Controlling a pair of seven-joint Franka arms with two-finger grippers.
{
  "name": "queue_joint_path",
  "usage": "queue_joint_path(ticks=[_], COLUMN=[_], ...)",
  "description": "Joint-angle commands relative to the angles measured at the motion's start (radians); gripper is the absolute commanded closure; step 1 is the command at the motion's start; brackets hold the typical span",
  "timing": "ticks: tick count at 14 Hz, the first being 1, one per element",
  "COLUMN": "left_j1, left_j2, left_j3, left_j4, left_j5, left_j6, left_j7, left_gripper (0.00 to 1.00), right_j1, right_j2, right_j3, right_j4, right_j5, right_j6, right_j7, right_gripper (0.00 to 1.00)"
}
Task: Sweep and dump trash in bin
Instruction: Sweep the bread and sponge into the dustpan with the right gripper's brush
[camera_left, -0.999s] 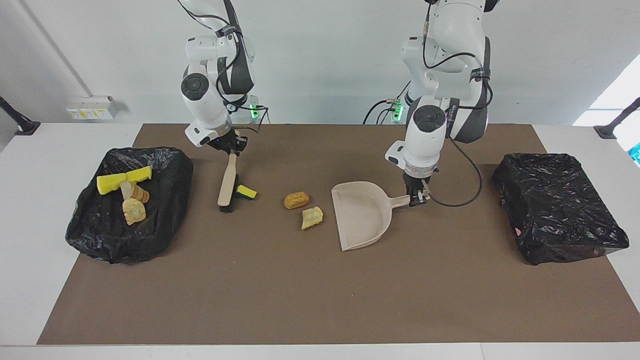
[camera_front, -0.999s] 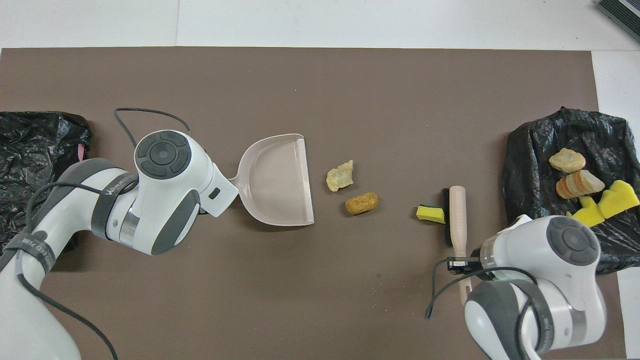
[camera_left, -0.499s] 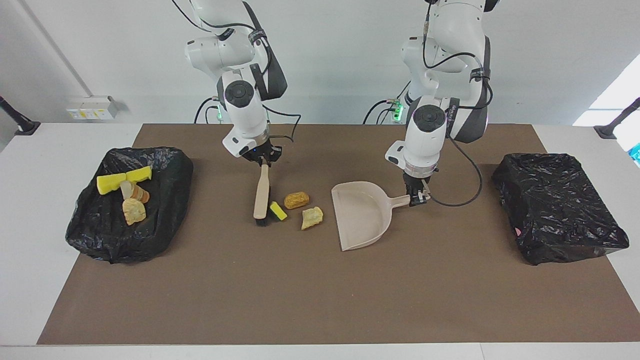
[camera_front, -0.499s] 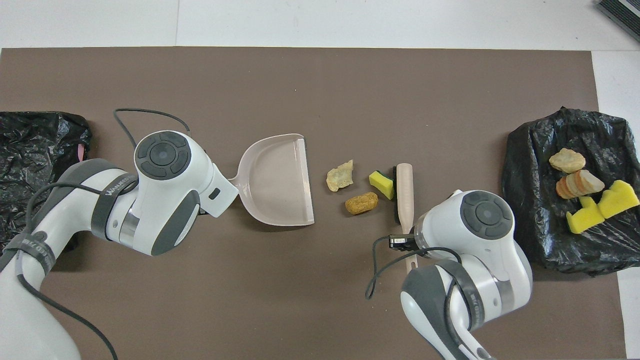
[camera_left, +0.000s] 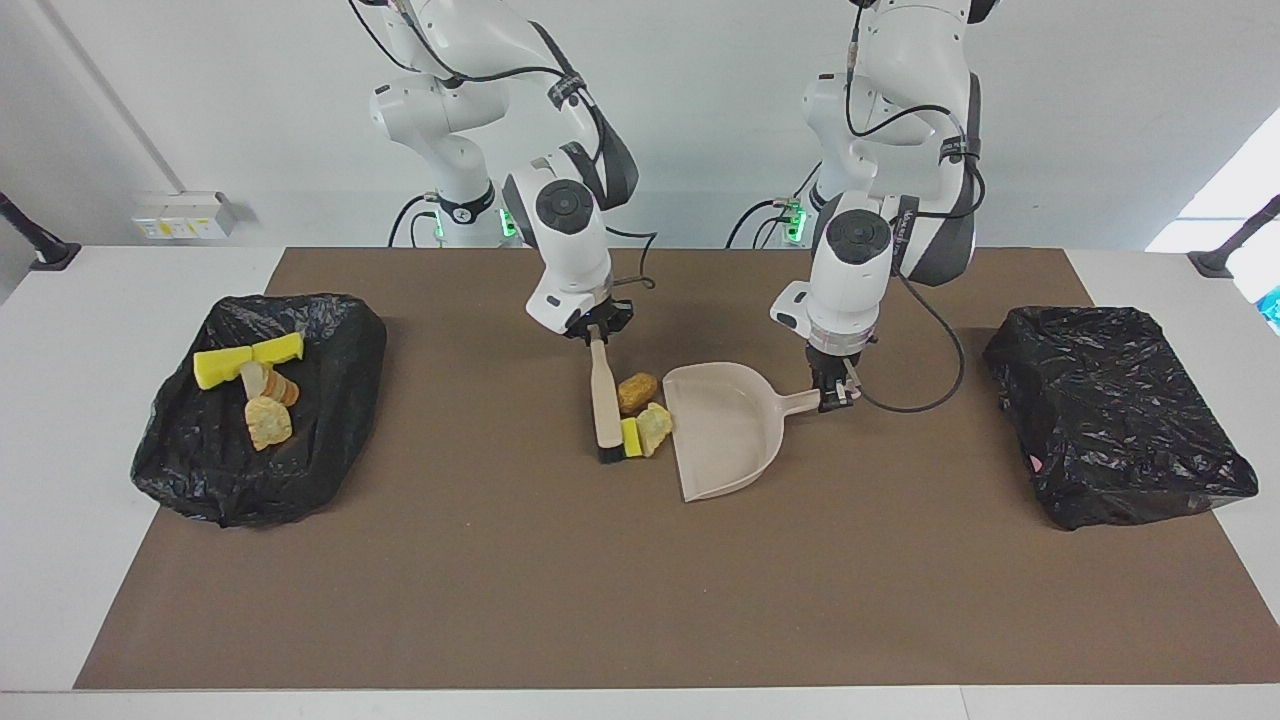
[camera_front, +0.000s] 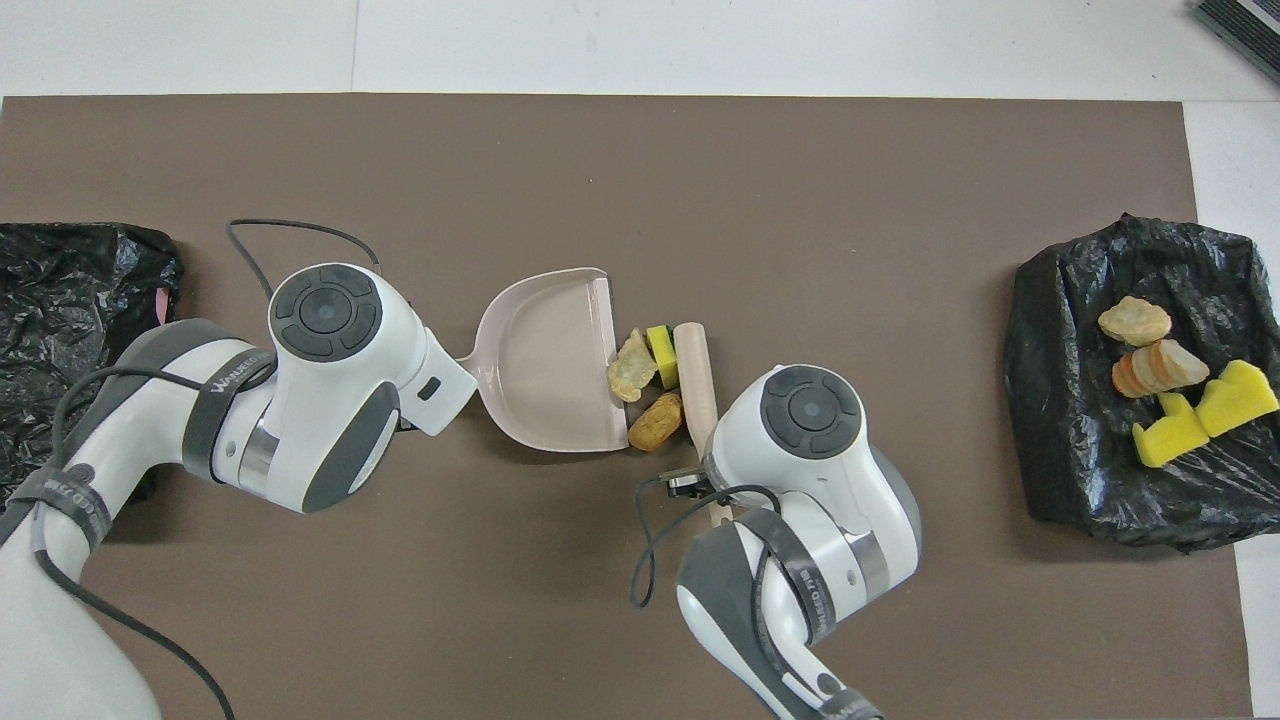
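Note:
The sponge sits up against the bristles, behind the pale chunk, so the robot's right gripper should first push the chunks in, move back, and then sweep the sponge into the dustpan.
My right gripper is shut on the handle of the beige brush, whose bristles rest on the mat. The brush presses three pieces of trash toward the dustpan's open lip: a yellow-green sponge, a cream chunk and an orange-brown chunk. The beige dustpan lies flat, with my left gripper shut on its handle. In the overhead view the cream chunk and orange chunk touch the dustpan, the sponge lies between the cream chunk and the brush, and both grippers are hidden under their wrists.
A black-bagged bin at the right arm's end of the table carries yellow sponge pieces and bread-like chunks on top. A second black-bagged bin stands at the left arm's end. A brown mat covers the table.
My right arm swept the brush toward the left arm's end, pushing the sponge and then both chunks up to the dustpan's lip. The left arm and the dustpan stayed still.

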Motion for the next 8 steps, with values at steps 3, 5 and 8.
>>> queue_joint_path(ticks=[3,5,8], left_j1=[0.0,0.0,0.003], left_j2=[-0.033,-0.034,-0.033], left_j3=[0.001,0.001,0.001], left_j4=[-0.044,-0.044,-0.035], left_j5=[0.02,0.02,0.02], left_j6=[0.02,0.019,0.005], left_j7=[-0.037,-0.037,-0.037], left_gripper=[1.0,1.0,1.0], right_j1=[0.089,0.107,0.074], right_j2=[0.091,0.092,0.086], right_j3=[0.006,0.006,-0.003], right_j4=[0.145,0.177,0.173], right_j5=[0.178,0.223,0.186], right_j6=[0.02,0.017,-0.035], right_j7=[-0.01,-0.01,-0.009], right_gripper=[1.0,1.0,1.0])
